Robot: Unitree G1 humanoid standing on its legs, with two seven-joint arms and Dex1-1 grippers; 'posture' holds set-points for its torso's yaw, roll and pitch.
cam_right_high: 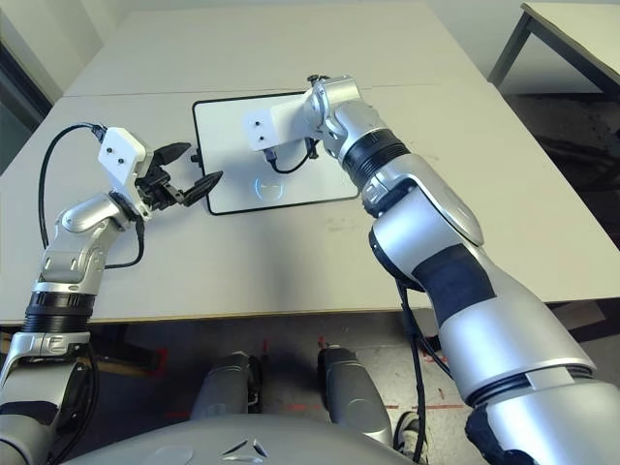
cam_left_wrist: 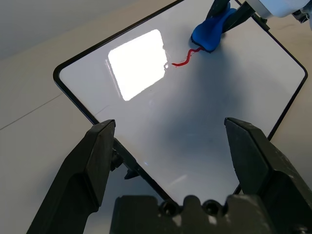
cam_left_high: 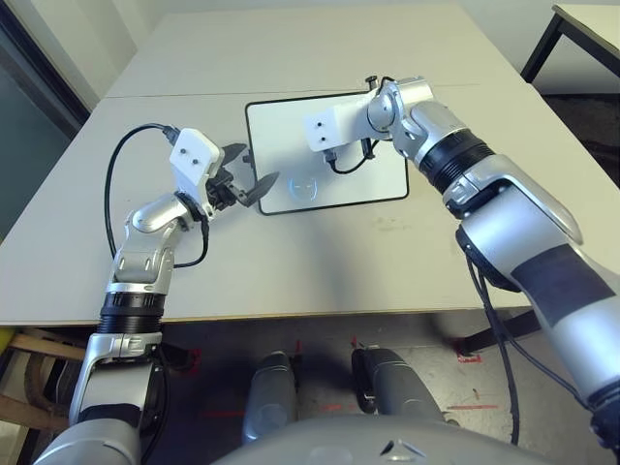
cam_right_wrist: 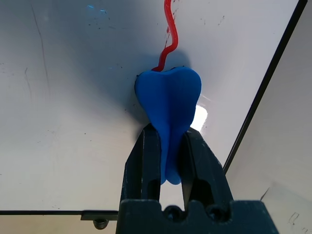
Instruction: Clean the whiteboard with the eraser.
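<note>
I can see a red scribble still running out from under the eraser's end [cam_right_wrist: 159, 69], so next my right gripper wipes back over the scribble [cam_right_wrist: 172, 35] toward my left gripper before it lifts off.
The whiteboard [cam_left_high: 380, 180] lies flat on the table ahead, white with a thin dark frame. My right gripper [cam_right_wrist: 168, 141] reaches over it from the right and is shut on the blue eraser [cam_right_wrist: 169, 97], which presses on the board surface. A short red scribble [cam_left_wrist: 184, 58] runs out from under the eraser's end. My left gripper [cam_left_high: 250, 167] hovers open at the board's left edge, its two black fingers spread either side of the small knob [cam_left_wrist: 127, 171] there, holding nothing.
The beige table [cam_left_high: 320, 262] has a seam running across it behind the board. A second table with dark legs [cam_left_high: 581, 29] stands at the far right. A black cable [cam_left_high: 114, 184] loops out beside my left wrist.
</note>
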